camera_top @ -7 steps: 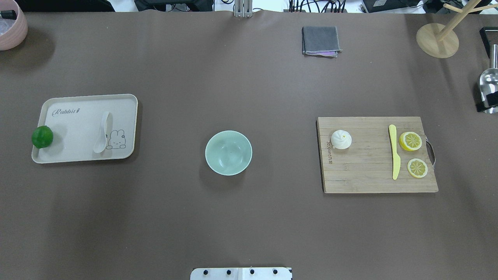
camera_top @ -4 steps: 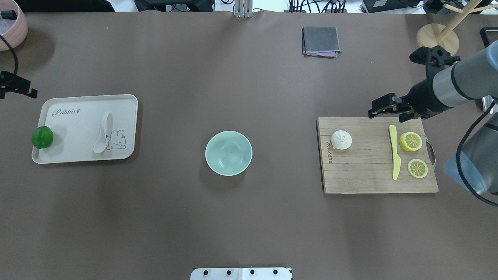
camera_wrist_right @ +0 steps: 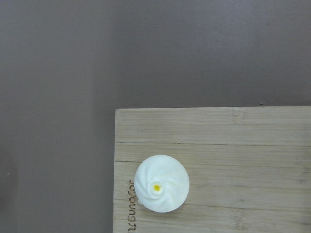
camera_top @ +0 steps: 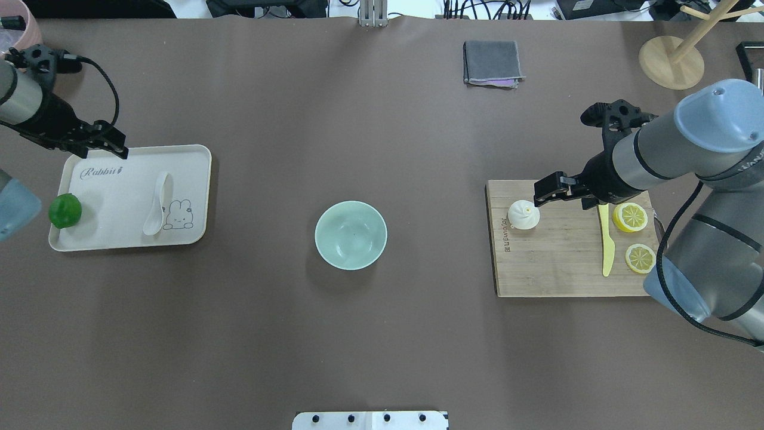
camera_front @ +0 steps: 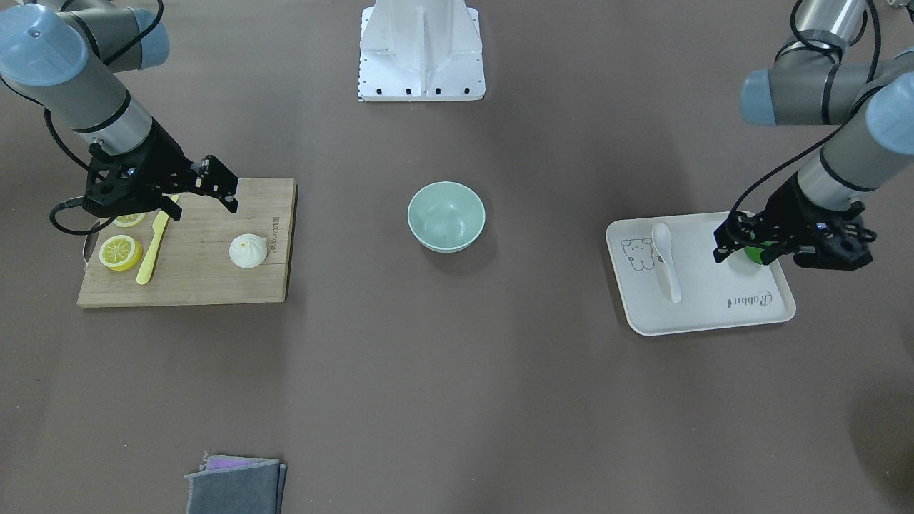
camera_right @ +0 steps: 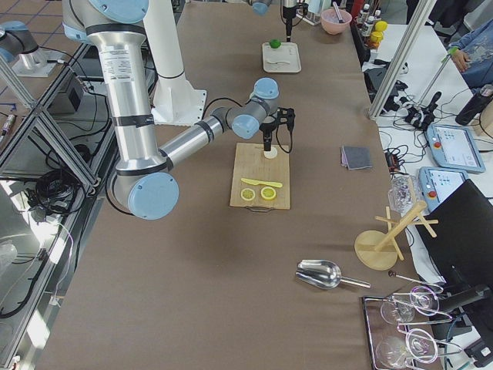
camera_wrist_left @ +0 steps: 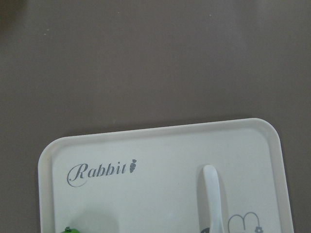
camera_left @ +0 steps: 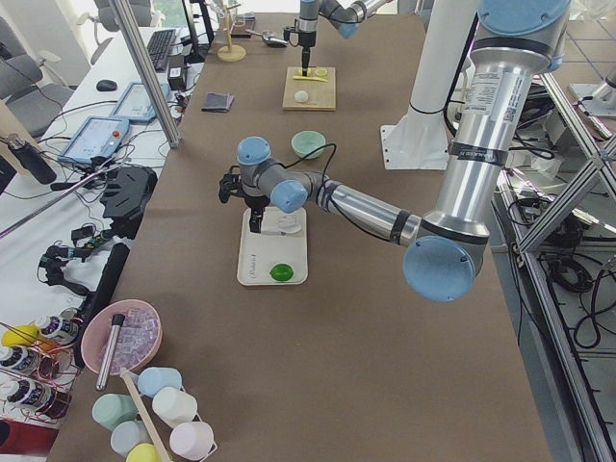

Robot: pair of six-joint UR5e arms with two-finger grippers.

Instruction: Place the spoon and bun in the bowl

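Note:
The white spoon is about as long as the mint-green bowl [camera_front: 446, 217] is across, so I expect its handle [camera_front: 673, 286] to stick out over the bowl's rim when I lower the spoon in.
The white spoon [camera_top: 156, 206] lies on the cream tray [camera_top: 113, 191], bowl end toward me; its handle shows in the left wrist view [camera_wrist_left: 212, 194]. The pleated white bun [camera_top: 523, 214] sits on the wooden cutting board [camera_top: 561, 263] near its left edge, and also shows in the right wrist view [camera_wrist_right: 161, 183]. The mint-green bowl [camera_top: 351, 235] stands empty at the table's middle. My left gripper [camera_top: 116, 148] hovers over the tray's far left corner, open and empty. My right gripper [camera_top: 546, 192] hovers just behind the bun, open and empty.
A green lime [camera_top: 64, 210] sits at the tray's left edge. A yellow plastic knife [camera_top: 606, 239] and two lemon slices [camera_top: 630, 216] lie on the board's right part. A folded grey cloth [camera_top: 491, 62] and a wooden stand [camera_top: 670, 61] are at the back.
Both arms have come into view. The right gripper moved left to just behind the bun. The left gripper moved right to the tray's far corner. The objects have not moved.

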